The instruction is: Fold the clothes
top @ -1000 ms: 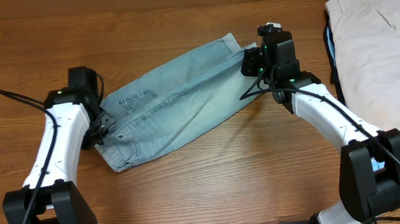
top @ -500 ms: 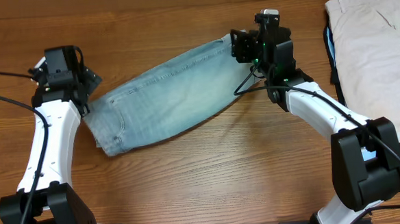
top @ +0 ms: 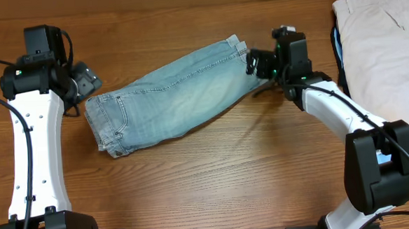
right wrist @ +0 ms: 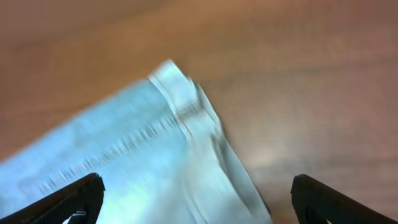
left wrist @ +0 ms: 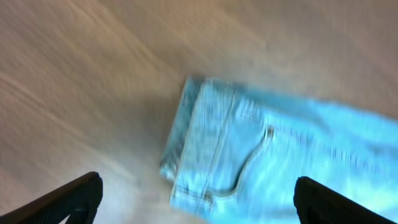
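Observation:
The shorts lie at a slant, with the hem end farther from me than the waistband point(top: 101, 128). My right gripper should pull the hemmed corner point(top: 236, 44) closer to straighten them before folding.
The clothes, faded light-blue denim shorts point(top: 172, 95), lie flat and slanted on the wooden table, waistband at the lower left and hem at the upper right. My left gripper point(top: 85, 80) hovers just off the waistband corner, open and holding nothing. In the left wrist view the pocket end of the shorts point(left wrist: 261, 155) lies below the open left gripper point(left wrist: 199, 205). My right gripper point(top: 253, 61) is beside the hem end, open and empty. The right wrist view shows the hemmed corner of the shorts point(right wrist: 168, 155) under the open right gripper point(right wrist: 199, 205).
Beige trousers point(top: 383, 45) lie folded at the table's right edge. A bright blue garment point(top: 337, 48) peeks from under them. The table's back edge point(top: 185, 7) runs just beyond the shorts.
Both grippers have opened and let go of the shorts. The left arm rose and drew back up-left; the right pulled off the hem to the right. The shorts now rest flat.

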